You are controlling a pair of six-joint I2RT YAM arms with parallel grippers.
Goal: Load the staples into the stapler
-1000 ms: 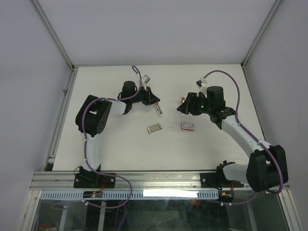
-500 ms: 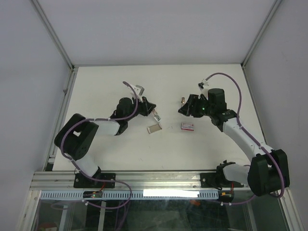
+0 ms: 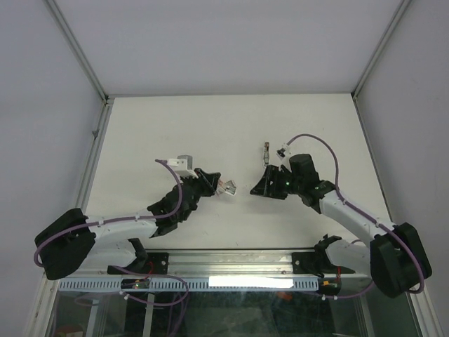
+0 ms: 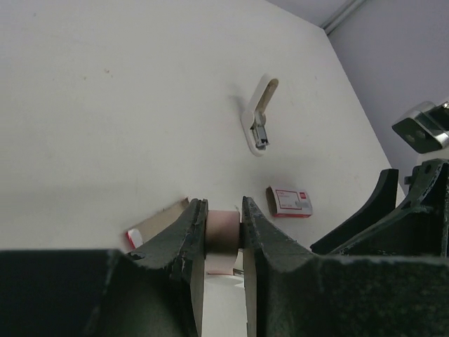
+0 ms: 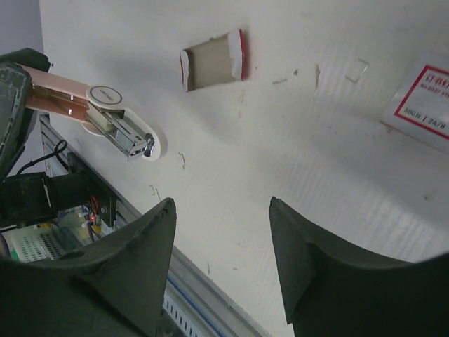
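I should next lower the stapler with my left gripper to the clear table (image 3: 226, 213) by the front rail and let go of it, as the stapler's open magazine (image 3: 229, 188) points toward my right gripper.
My left gripper (image 4: 224, 210) is shut on the pink stapler (image 4: 224, 230) and holds it well above the table. The right wrist view shows the stapler's white round end and open metal magazine (image 5: 116, 126). In the top view the stapler (image 3: 226, 187) sticks out of the left gripper (image 3: 210, 184). The staples box (image 4: 290, 201), white with a red mark, lies flat on the table to the stapler's right. Its corner shows in the right wrist view (image 5: 428, 98). My right gripper (image 5: 221, 203) is open and empty over bare table. In the top view the right gripper (image 3: 265, 186) hides the box.
A brown cardboard sleeve with red ends (image 5: 212, 60) lies open by the stapler and also shows in the left wrist view (image 4: 158, 221). A small white-and-metal piece (image 4: 258, 123) lies farther back (image 3: 266, 151). Loose staples (image 5: 360, 67) are scattered about. The table's metal front rail (image 3: 231, 261) is close.
The left arm has risen and brought the stapler nearer, over the cardboard sleeve. The right gripper has moved nearer and down, and now covers the staples box in the top view.
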